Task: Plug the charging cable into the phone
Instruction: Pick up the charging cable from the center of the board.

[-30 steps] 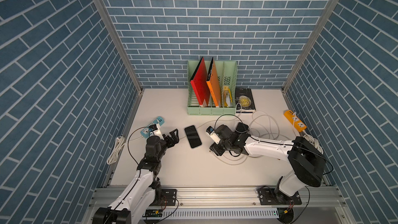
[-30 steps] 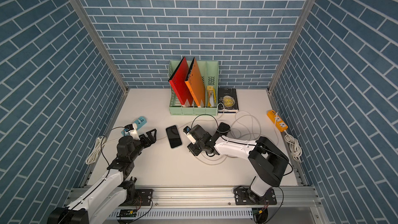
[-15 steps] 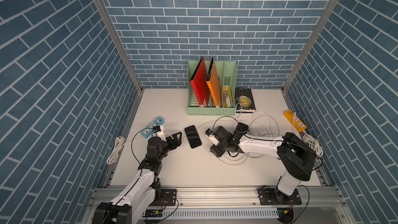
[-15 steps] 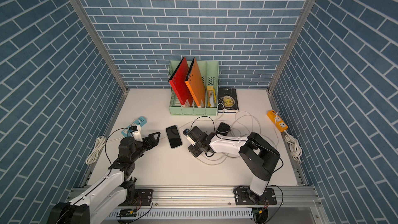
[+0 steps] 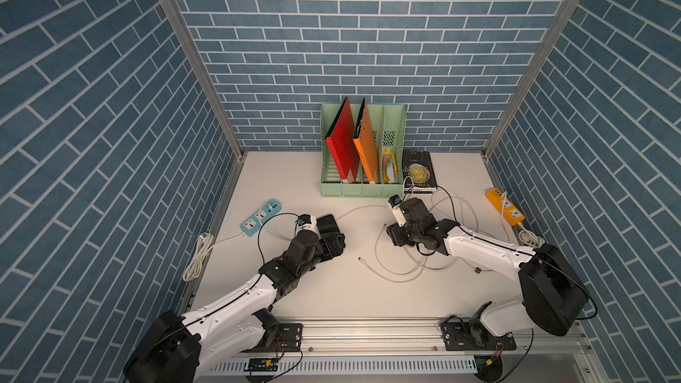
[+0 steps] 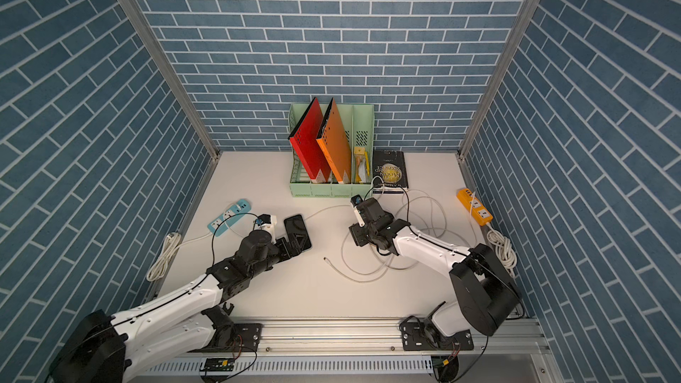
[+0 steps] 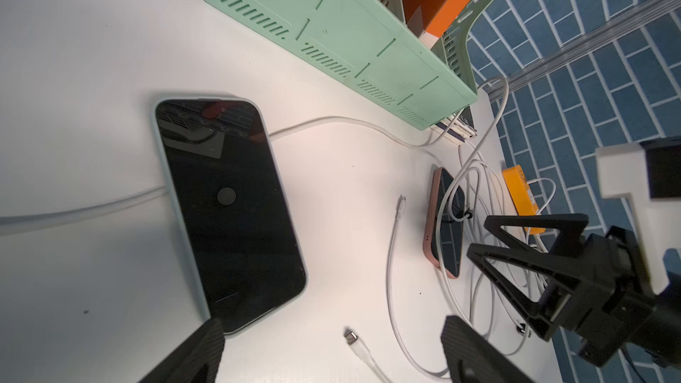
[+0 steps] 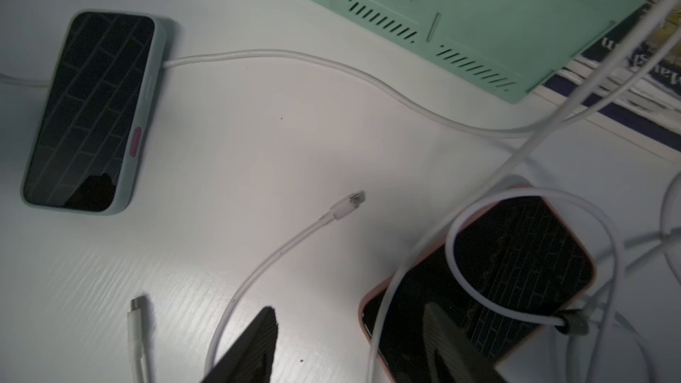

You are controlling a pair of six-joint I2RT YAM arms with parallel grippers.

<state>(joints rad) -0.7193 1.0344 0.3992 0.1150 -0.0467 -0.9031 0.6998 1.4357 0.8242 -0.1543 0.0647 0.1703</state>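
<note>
My left gripper is hovering empty at the black phone's near end [image 6: 304, 245] and the nearer plug is lying loose, so next I move over and pinch that plug [image 6: 327, 260] first.
A black phone in a pale green case [image 5: 326, 224] [image 6: 294, 224] [image 7: 228, 208] [image 8: 92, 112] lies flat left of centre, on top of a white cable. My left gripper [image 5: 333, 245] [image 6: 294, 245] [image 7: 333, 348] is open at the phone's near end. One loose plug of the charging cable [image 5: 360, 259] [image 6: 325, 259] [image 7: 350, 337] [image 8: 136, 305] lies on the table between its fingers. A second plug [image 7: 401, 200] [image 8: 350, 202] lies nearer a pink-cased phone [image 7: 447, 222] [image 8: 497, 281]. My right gripper [image 5: 394, 239] [image 6: 355, 239] [image 8: 350, 348] hangs open over that phone's end, and a slack cable runs between its fingers.
A mint file rack [image 5: 363, 189] with red and orange folders stands at the back. Beside it lies a dark book [image 5: 418, 173]. A blue power strip [image 5: 259, 215] sits at the left and an orange one [image 5: 505, 211] at the right. White cable loops [image 5: 442, 252] tangle around the right arm.
My left gripper has moved right, up to the phone's near end. My right gripper has drawn back to the right, and its jaws stand a little wider.
</note>
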